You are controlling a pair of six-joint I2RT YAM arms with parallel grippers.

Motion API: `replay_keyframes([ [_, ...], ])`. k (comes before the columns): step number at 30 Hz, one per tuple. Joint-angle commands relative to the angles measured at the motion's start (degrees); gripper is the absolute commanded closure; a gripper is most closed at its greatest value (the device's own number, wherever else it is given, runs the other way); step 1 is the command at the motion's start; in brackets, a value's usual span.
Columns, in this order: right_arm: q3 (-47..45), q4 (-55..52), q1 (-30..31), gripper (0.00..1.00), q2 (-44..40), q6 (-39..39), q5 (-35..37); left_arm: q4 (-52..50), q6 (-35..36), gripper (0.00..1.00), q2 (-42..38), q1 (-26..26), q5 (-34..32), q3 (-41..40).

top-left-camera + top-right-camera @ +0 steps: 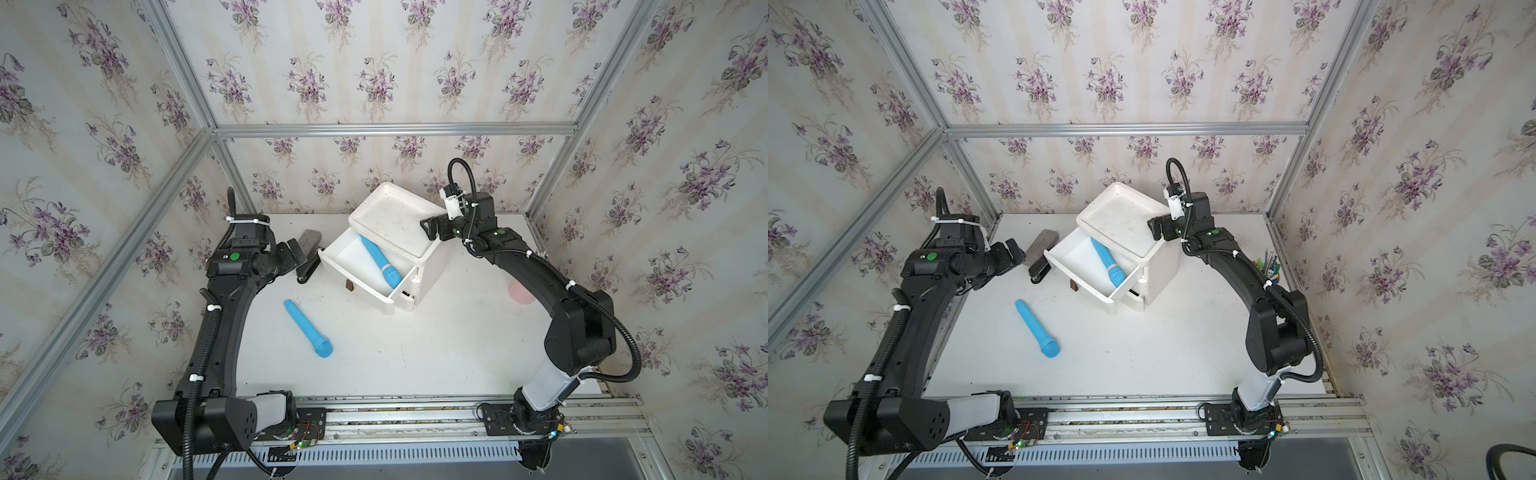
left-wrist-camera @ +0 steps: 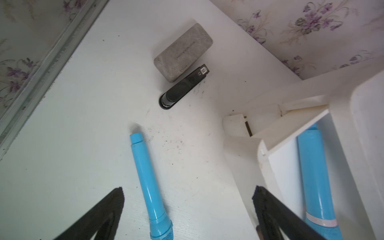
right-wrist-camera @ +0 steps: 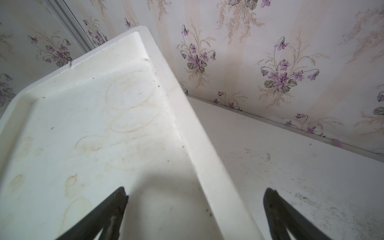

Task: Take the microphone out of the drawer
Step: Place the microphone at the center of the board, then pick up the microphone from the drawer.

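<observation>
The blue microphone's head end [image 1: 390,275] is uncovered in the open drawer, so I should keep moving my left gripper over the drawer until its fingers are on both sides of the body [image 1: 374,254].
A white drawer [image 1: 348,258] stands pulled out of a small white cabinet [image 1: 432,270]. Inside it a blue microphone [image 1: 380,262] lies slantwise, head toward the front corner; the left wrist view also catches this microphone [image 2: 313,176]. Another blue microphone [image 1: 307,329] lies loose on the table in front of the drawer. My left gripper [image 1: 297,255] hovers left of the drawer, open and holding nothing; in its wrist view the loose microphone [image 2: 148,178] lies below between the spread fingers [image 2: 116,199]. My right gripper [image 1: 430,228] is open over the right edge of the cabinet's top [image 3: 93,135].
A grey block [image 1: 311,239] and a black stapler-like object [image 1: 305,270] lie by the left gripper, near the back-left wall. A small brown piece [image 1: 349,285] sits under the drawer front. A pink disc [image 1: 519,291] and a pen holder [image 1: 1271,262] are at the right.
</observation>
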Motion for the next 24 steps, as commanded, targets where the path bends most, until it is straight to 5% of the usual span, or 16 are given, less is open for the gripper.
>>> replay_keyframes([
  [1,-1.56,-10.87,0.11,0.0,0.4,-4.58,2.7,-1.65,2.45,0.01,0.81,-0.48,10.29,2.48],
  [8,-2.04,-10.53,0.14,0.0,0.29,-4.7,2.56,-2.01,3.67,0.01,2.96,-6.23,13.33,7.02],
  [24,-2.35,-10.56,0.14,0.0,0.07,-5.09,2.52,-2.06,0.72,0.01,15.44,-25.26,5.18,15.59],
])
